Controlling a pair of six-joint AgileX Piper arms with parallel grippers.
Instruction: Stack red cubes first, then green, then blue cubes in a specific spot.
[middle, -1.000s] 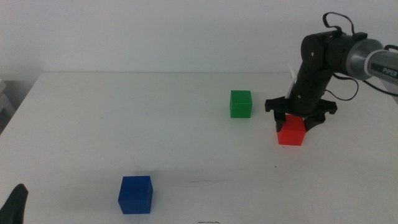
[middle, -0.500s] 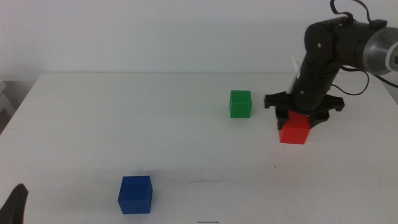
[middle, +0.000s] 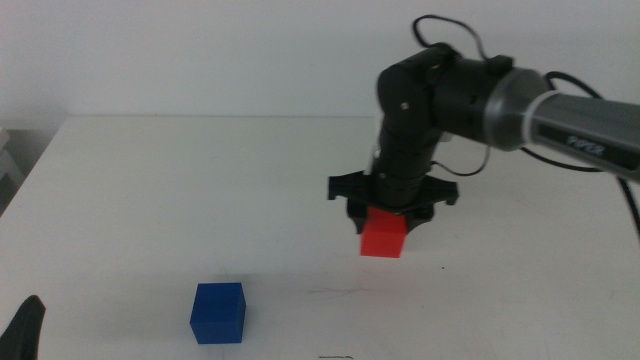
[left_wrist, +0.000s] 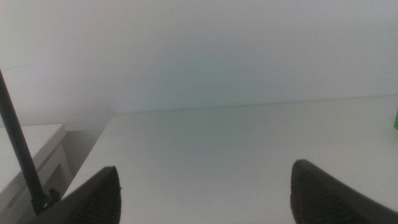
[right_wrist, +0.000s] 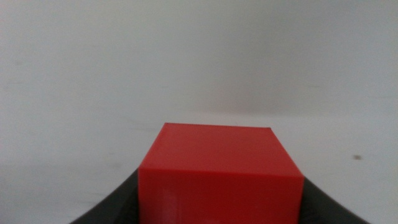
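Observation:
The red cube (middle: 383, 238) sits squarely in my right gripper and the faint table mark (middle: 337, 291) is clear. I carry on bringing the cube down there until it lies flat.
The red cube (middle: 383, 237) sits between the jaws of my right gripper (middle: 386, 214), which is shut on it, low over the middle of the white table. In the right wrist view the red cube (right_wrist: 219, 174) fills the space between the dark jaws. The blue cube (middle: 218, 312) rests alone near the front left. The right arm hides the green cube in the middle view; only a green sliver (left_wrist: 395, 119) shows at the edge of the left wrist view. My left gripper (middle: 25, 326) waits open at the front left corner, holding nothing.
The right arm (middle: 500, 98) reaches in from the right across the back half of the table, its cable looping above it. A white shelf unit (left_wrist: 37, 146) stands beside the table's left edge (middle: 30, 170).
My right gripper has carried the red cube leftward and toward the front, from beside the green cube to the table's middle. The arm now covers the green cube. The blue cube and left gripper stayed put.

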